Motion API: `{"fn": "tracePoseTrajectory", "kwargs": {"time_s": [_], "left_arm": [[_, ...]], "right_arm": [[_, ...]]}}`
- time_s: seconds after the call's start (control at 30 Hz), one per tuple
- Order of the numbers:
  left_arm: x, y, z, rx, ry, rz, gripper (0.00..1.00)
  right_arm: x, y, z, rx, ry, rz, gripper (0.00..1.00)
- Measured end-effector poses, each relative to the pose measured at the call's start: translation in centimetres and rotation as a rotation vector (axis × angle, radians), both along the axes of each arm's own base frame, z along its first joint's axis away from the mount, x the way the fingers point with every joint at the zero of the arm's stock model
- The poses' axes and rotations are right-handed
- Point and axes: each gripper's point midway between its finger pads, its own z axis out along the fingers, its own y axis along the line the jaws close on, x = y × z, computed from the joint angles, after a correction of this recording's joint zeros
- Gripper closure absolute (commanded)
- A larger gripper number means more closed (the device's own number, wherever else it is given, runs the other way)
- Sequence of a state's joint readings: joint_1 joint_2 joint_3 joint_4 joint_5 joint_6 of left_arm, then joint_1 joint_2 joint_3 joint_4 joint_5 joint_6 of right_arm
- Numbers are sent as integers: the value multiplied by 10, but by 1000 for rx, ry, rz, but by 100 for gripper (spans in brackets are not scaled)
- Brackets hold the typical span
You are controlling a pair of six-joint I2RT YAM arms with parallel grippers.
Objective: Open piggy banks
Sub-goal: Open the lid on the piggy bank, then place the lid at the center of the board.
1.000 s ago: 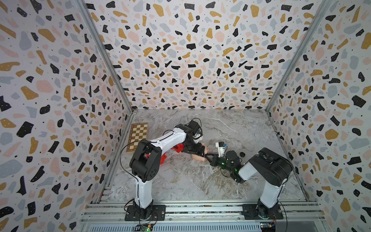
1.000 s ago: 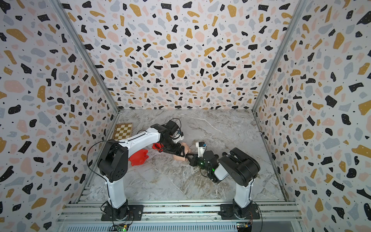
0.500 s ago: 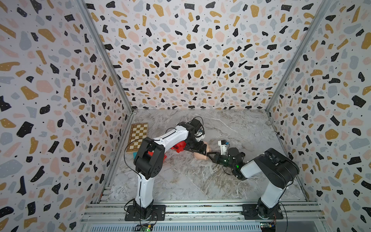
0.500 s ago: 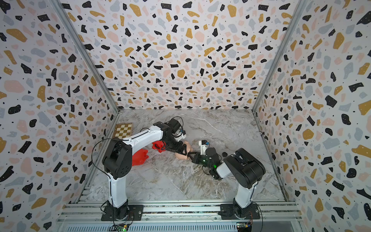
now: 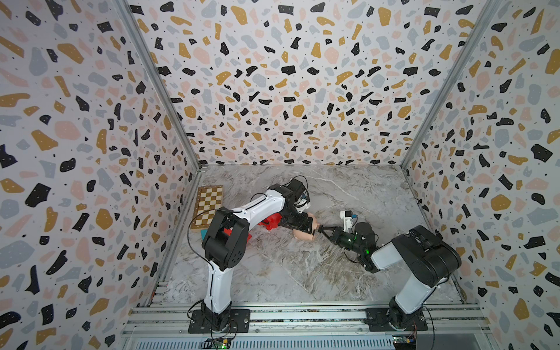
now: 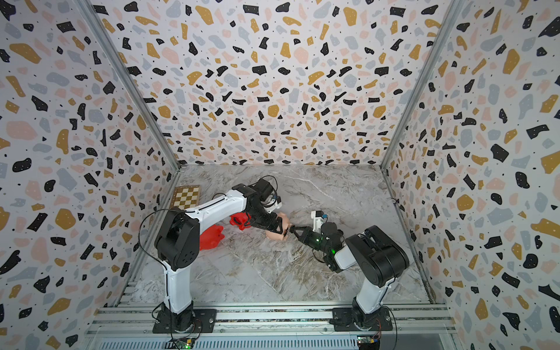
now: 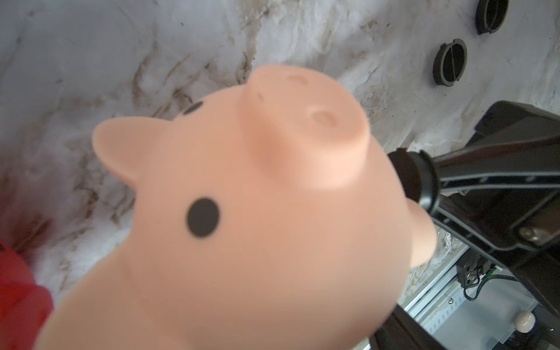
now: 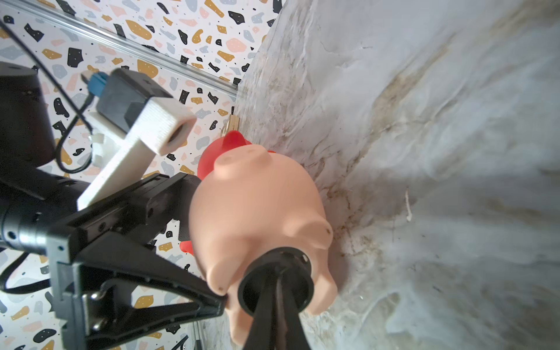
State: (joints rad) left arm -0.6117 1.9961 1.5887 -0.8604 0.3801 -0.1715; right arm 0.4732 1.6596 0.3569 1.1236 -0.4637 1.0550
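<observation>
My right gripper keeps pulling until the plug comes out. It is gripping the black plug at its middle (image 8: pixel 276 262), and my left gripper is bracing the piggy bank (image 8: pixel 259 198).
The pale peach-pink piggy bank (image 5: pixel 306 235) (image 6: pixel 274 235) (image 7: pixel 242 227) (image 8: pixel 257 206) is held on its side just above the marble floor, belly toward the right arm. My left gripper (image 5: pixel 303 225) is shut on its body, one finger (image 8: pixel 169 291) along its flank. My right gripper (image 8: pixel 276 292) (image 5: pixel 321 229) is shut on the round black belly plug (image 8: pixel 301 271) (image 7: pixel 424 181), which sits at the pig's belly. Two red piggy banks (image 5: pixel 274 220) (image 5: pixel 233 234) (image 6: pixel 239 219) (image 6: pixel 212 238) lie left of it, partly hidden behind the left arm.
Two loose black plugs (image 7: pixel 450 62) (image 7: pixel 491 15) lie on the marble floor (image 5: pixel 303 272). A checkerboard (image 5: pixel 209 204) rests against the left wall, with a small teal thing (image 5: pixel 203 233) by its near corner. Patterned walls close in three sides.
The left arm has shifted the pink piggy bank slightly to the right. The right arm has followed, its jaws staying shut on the plug.
</observation>
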Motion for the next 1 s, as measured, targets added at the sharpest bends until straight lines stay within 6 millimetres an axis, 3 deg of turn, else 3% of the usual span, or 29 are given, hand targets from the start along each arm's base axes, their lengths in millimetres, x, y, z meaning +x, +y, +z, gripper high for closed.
{"fn": "tracePoseTrajectory", "kwargs": {"time_s": [0.1, 0.17, 0.37, 0.6, 0.77, 1.0], "left_arm": [[1, -1, 0, -2, -1, 6, 12], [3, -2, 1, -6, -6, 12, 1], [11, -1, 11, -8, -54, 40, 1], [21, 6, 70, -57, -229, 83, 1], [16, 27, 97, -66, -356, 134, 1], [2, 73, 91, 20, -486, 234, 1]], "right_arm": [[1, -8, 3, -62, -10, -19, 100], [2, -15, 0, -125, -5, -35, 100], [0, -36, -14, -313, 16, -72, 99], [-17, -59, -39, -479, 79, -73, 97], [-30, -73, -48, -551, 102, -78, 94], [-39, -86, -58, -624, 131, -84, 91]]}}
